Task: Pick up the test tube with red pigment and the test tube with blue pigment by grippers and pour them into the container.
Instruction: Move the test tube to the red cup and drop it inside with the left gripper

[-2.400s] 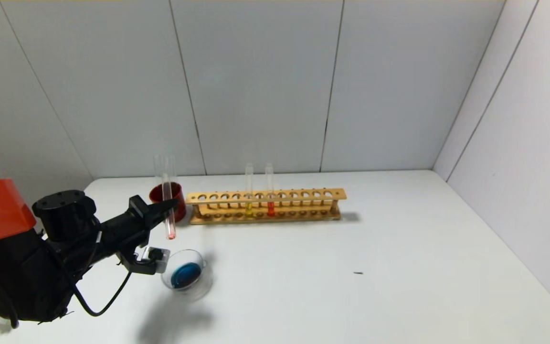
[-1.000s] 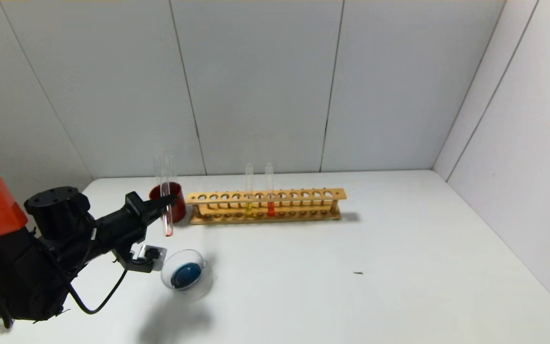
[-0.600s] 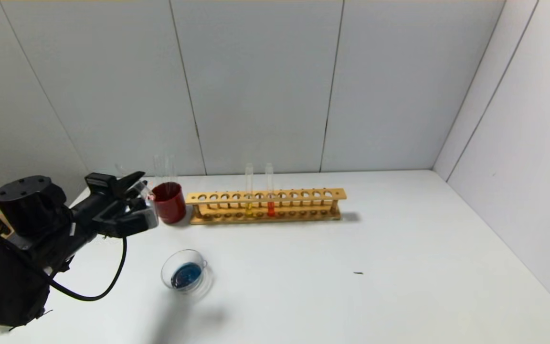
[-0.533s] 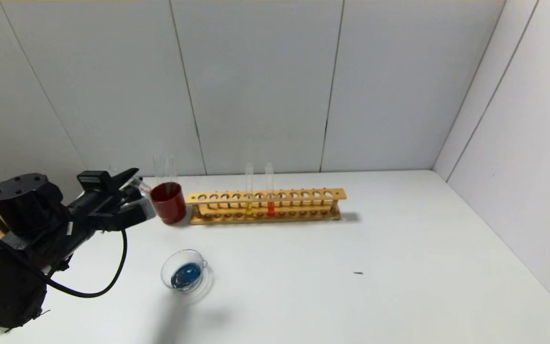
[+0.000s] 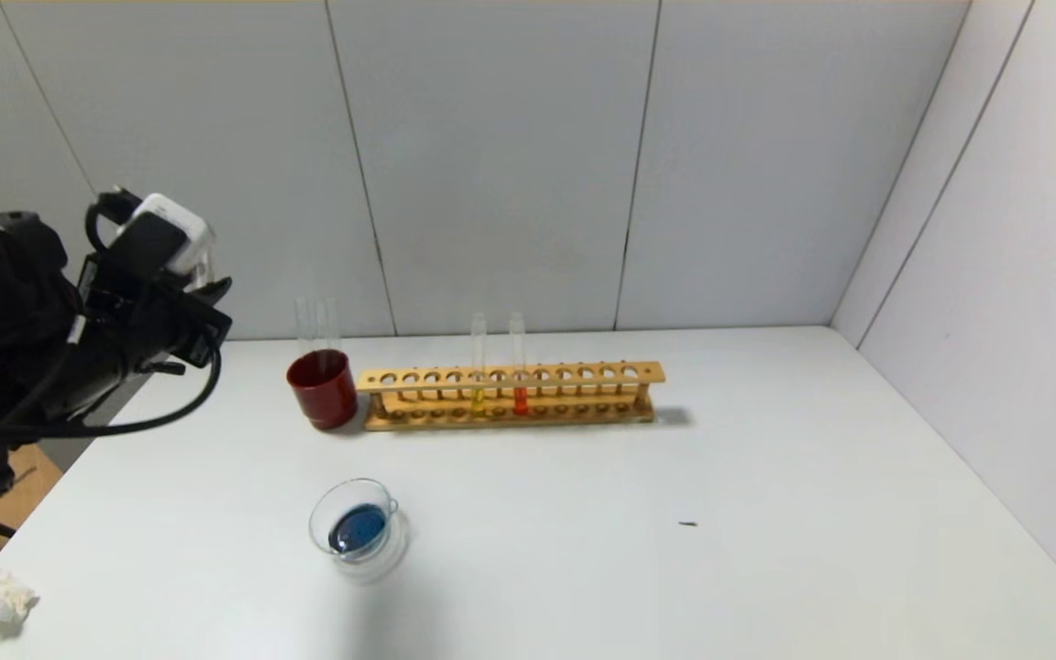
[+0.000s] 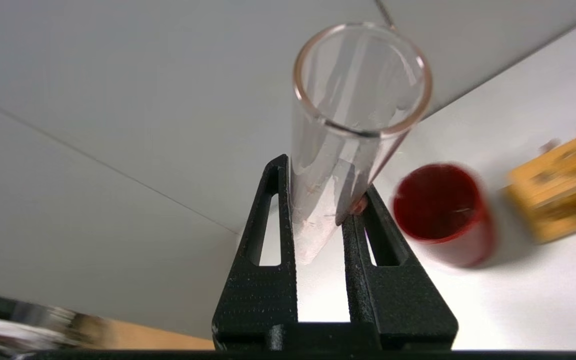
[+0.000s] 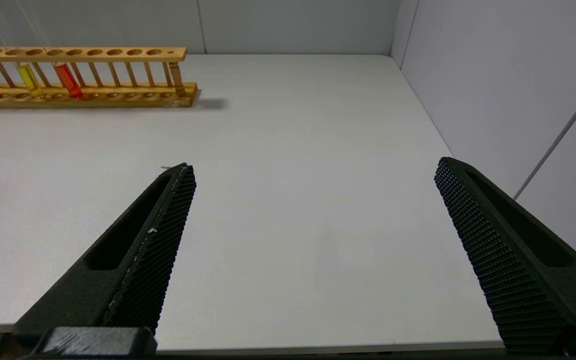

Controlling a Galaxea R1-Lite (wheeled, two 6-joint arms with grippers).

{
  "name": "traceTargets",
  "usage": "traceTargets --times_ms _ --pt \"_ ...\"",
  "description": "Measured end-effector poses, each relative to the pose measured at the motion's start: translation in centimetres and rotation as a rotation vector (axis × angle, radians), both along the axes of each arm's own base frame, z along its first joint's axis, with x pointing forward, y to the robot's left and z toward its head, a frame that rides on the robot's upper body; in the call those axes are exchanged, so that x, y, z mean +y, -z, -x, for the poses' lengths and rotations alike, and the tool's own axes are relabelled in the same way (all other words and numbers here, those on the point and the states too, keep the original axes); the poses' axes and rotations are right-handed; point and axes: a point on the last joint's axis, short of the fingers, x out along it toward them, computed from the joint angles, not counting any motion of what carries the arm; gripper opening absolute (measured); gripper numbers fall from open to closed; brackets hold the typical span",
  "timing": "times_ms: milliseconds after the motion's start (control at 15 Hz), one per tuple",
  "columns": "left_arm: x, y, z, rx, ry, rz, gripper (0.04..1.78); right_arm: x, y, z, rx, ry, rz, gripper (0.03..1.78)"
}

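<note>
The clear test tube in my left gripper is tilted next to the red cup, so I should turn the tube more upright and lower it into the red cup.
My left gripper is raised high at the table's far left, left of the red cup. In the left wrist view the gripper is shut on a clear test tube with pinkish residue, its open mouth toward the camera. The container, a clear glass dish with blue liquid in it, sits on the table near the front left. A tube with orange-red liquid stands in the wooden rack. No tube with blue liquid shows. My right gripper is open and empty over the right part of the table.
A dark red cup with two clear empty tubes stands left of the rack; it also shows in the left wrist view. A yellow-liquid tube is in the rack. A crumpled tissue lies at the front left corner. Walls close in behind and right.
My left arm has swung up and to the left, away from the dish and the red cup, with the tube still in its grip. The dish holds blue liquid throughout.
</note>
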Motion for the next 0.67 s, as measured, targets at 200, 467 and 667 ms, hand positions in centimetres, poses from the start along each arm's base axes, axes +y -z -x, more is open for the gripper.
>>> traceTargets --times_ms 200,467,667 --pt "-0.1 -3.4 1.6 0.131 0.022 0.268 0.31 0.0 0.0 0.0 0.000 0.001 0.000 1.75" --pt "0.1 -3.6 2.9 0.263 0.016 0.353 0.31 0.0 0.0 0.0 0.000 0.000 0.000 1.75" --pt "0.2 -3.9 3.0 0.335 0.048 0.444 0.31 0.0 0.0 0.0 0.000 0.000 0.000 1.75"
